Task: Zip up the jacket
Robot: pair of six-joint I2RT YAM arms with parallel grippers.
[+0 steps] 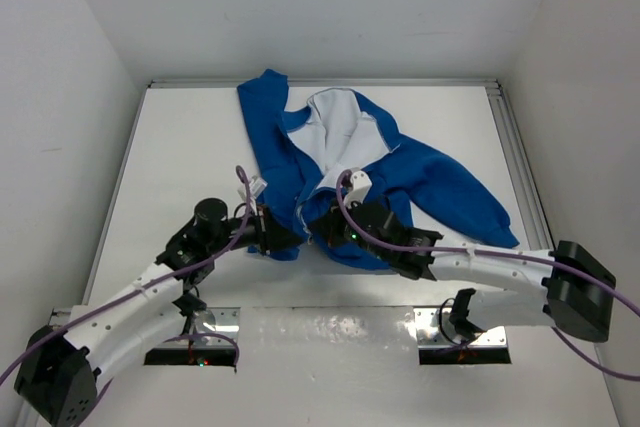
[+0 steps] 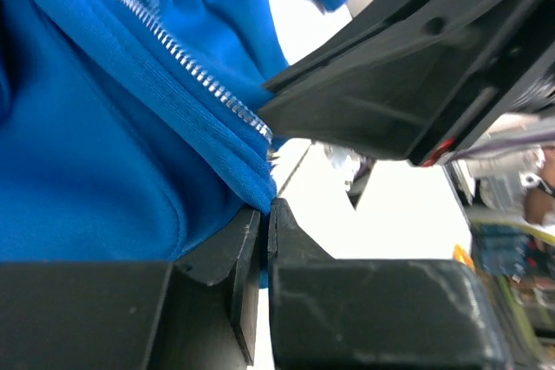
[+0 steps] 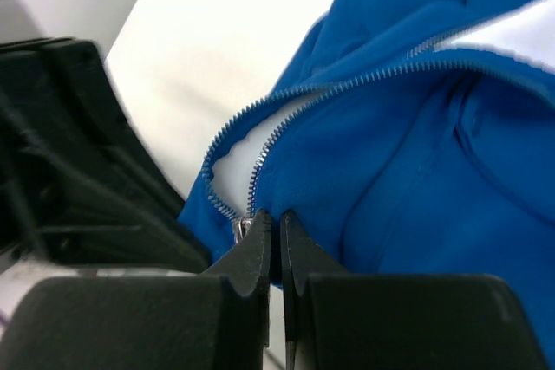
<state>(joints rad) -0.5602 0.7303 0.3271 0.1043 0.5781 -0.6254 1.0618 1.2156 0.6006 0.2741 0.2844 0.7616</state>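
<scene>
The zipper tracks curve loosely above the slider; my left gripper should pull the jacket's bottom hem (image 2: 256, 186) back toward the table's near edge to straighten them before zipping.
The royal-blue jacket (image 1: 420, 182) lies open on the white table, its white lining (image 1: 335, 127) showing at the collar. My left gripper (image 1: 290, 237) is shut on the jacket's bottom hem (image 2: 251, 184) just below the zipper teeth (image 2: 208, 84). My right gripper (image 1: 322, 229) is shut on the blue fabric at the base of the zipper, right beside the silver slider (image 3: 242, 229). The two zipper tracks (image 3: 286, 114) part above the slider, with white showing between them. The right gripper's black body (image 2: 416, 84) fills the upper right of the left wrist view.
The table (image 1: 180, 147) is walled by white panels at the left, back and right. A metal rail (image 1: 515, 147) runs along its right edge. Purple cables (image 1: 400, 237) loop over both arms near the jacket's hem.
</scene>
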